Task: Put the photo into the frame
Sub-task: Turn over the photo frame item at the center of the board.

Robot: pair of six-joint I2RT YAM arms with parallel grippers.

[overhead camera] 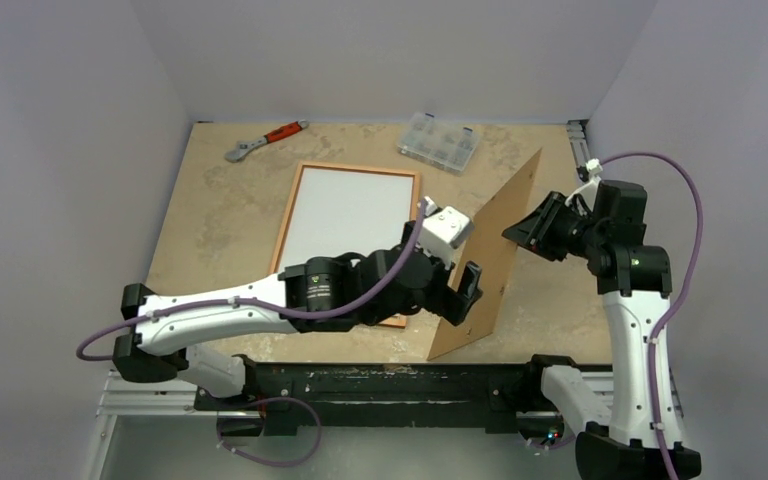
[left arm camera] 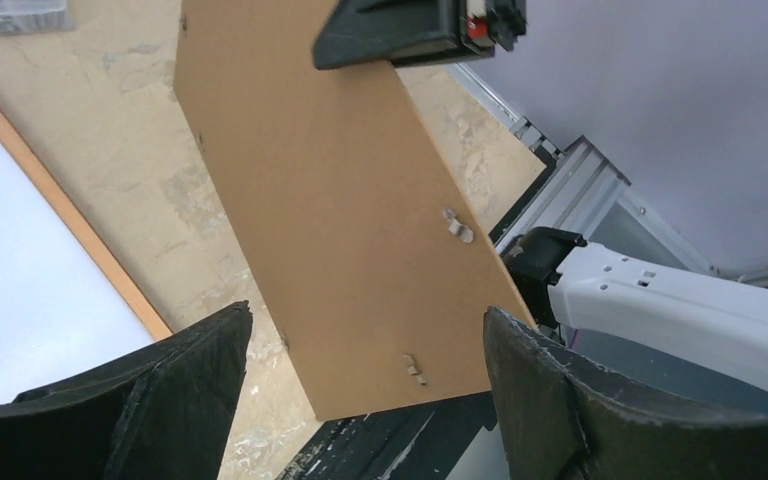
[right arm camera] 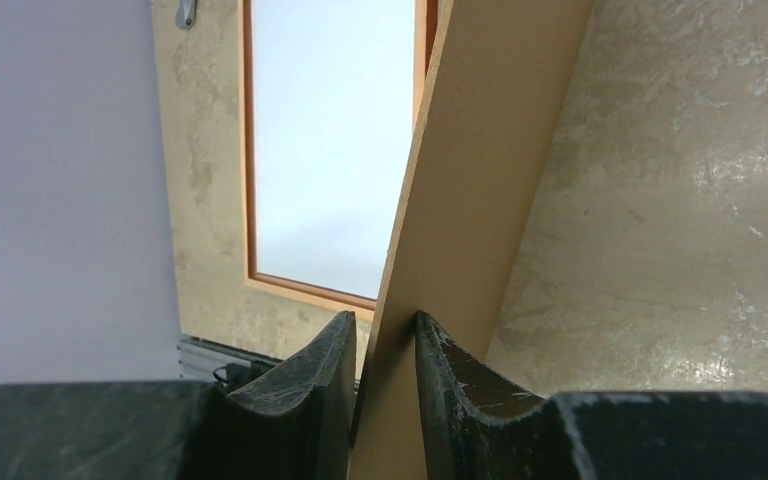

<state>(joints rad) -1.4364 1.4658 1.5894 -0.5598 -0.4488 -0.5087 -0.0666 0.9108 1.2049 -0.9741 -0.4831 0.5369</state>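
The brown backing board [right arm camera: 460, 255] sits at a slant between my right gripper's fingers. I need to open my right gripper and pinch the board's edge [right arm camera: 394, 262] squarely before I move it over the frame.
The frame [overhead camera: 288, 215] lies flat at the table's middle, its thin orange rim around a plain white sheet [overhead camera: 345, 215] that looks like the photo's white back. Both also show in the right wrist view, the frame [right arm camera: 310, 288] and the sheet [right arm camera: 330, 130]. My right gripper [overhead camera: 516, 232] is shut on the upper edge of the brown backing board [overhead camera: 490, 260], which stands steeply tilted right of the frame. The pinch shows in the right wrist view, gripper [right arm camera: 385, 325] on board [right arm camera: 490, 150]. My left gripper [overhead camera: 460, 295] is open, close to the board's lower part [left arm camera: 340, 200] without touching it.
A wrench with a red handle [overhead camera: 265, 140] and a clear plastic parts box [overhead camera: 440, 142] lie at the table's back. The board carries small metal clips [left arm camera: 457, 225]. A black and aluminium rail [overhead camera: 360, 385] runs along the near edge, just below the board's lower corner.
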